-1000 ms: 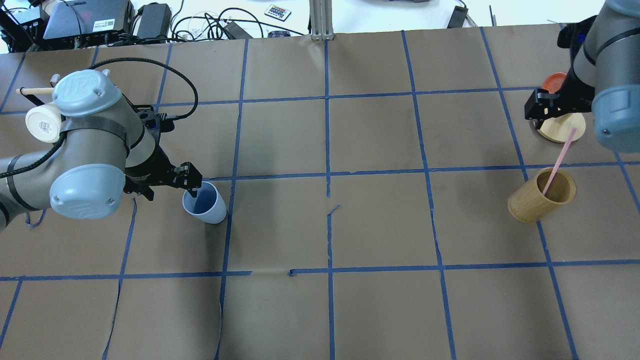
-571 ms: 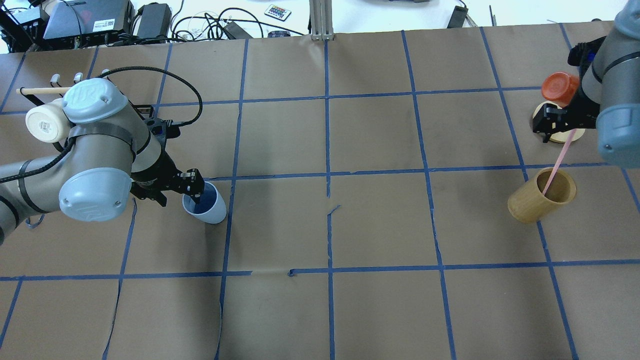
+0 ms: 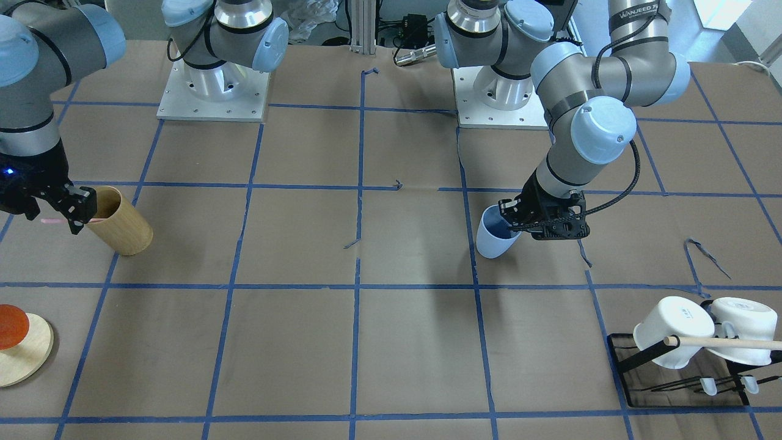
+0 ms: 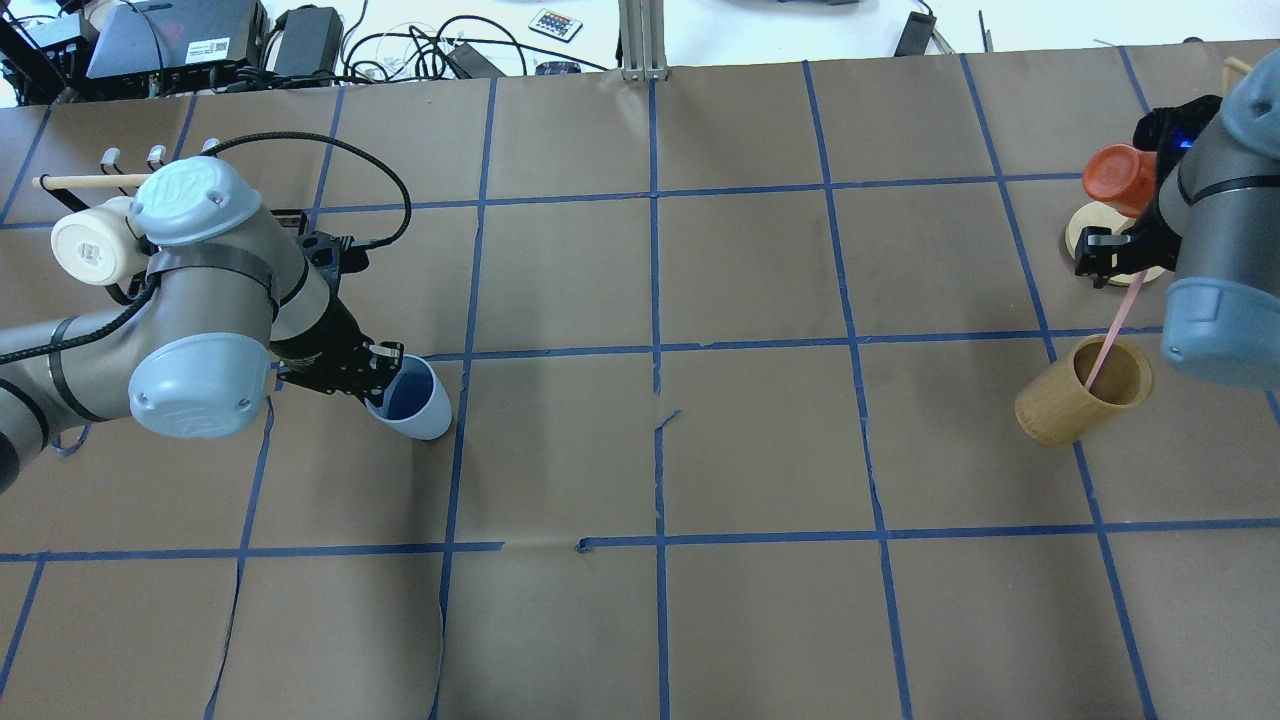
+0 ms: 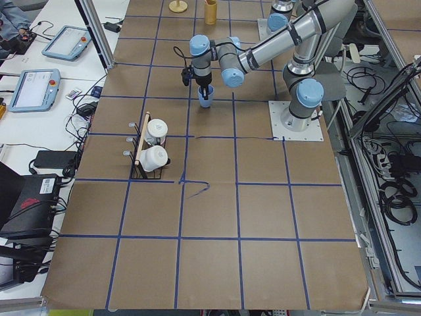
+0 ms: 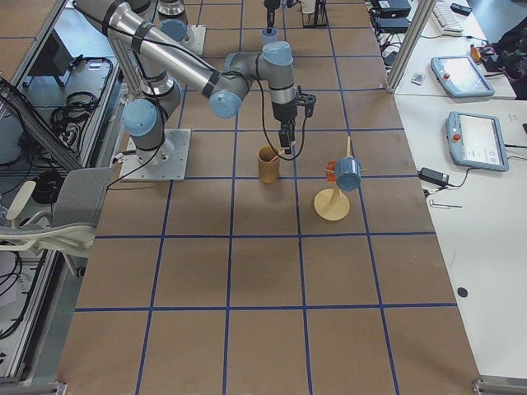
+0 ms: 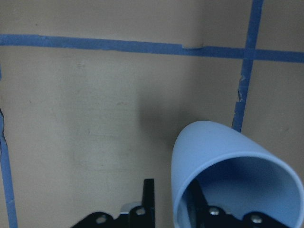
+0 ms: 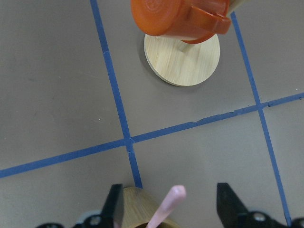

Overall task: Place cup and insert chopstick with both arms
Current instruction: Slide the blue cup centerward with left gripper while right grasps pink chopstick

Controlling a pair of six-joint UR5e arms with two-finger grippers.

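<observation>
The pale-pink chopstick [image 3: 52, 220] is leaning loosely in the cylinder's wide opening [image 3: 107, 204], so it will slide out freely when the robot lifts it, and the cylinder will stay standing.
The light-blue cup [image 4: 422, 412] stands left of centre, but right of centre in the front view [image 3: 492, 241]. My left gripper [image 4: 385, 372] is closed on its rim. In the left wrist view one finger [image 7: 195, 197] is inside the cup [image 7: 213, 152] and the other finger [image 7: 148, 194] is outside. The pale-pink chopstick [image 4: 1110, 330] leans in the tan wooden cylinder [image 4: 1080, 405] at the right. My right gripper [image 4: 1100, 262] is open at the stick's top end. In the right wrist view the stick's tip [image 8: 173, 194] lies between the fingers, untouched.
An orange cup [image 4: 1120, 175] hangs on a round wooden stand [image 8: 183, 59] just beyond the cylinder. A black rack with white mugs [image 3: 672, 342] and a wooden rod [image 4: 80, 182] stands beyond my left arm. Blue tape lines grid the brown table.
My left gripper has come over the cup's rim, with one finger now inside. My right gripper has shifted toward the stick's top end. The cup has shifted slightly toward the back, and the cylinder has not moved.
</observation>
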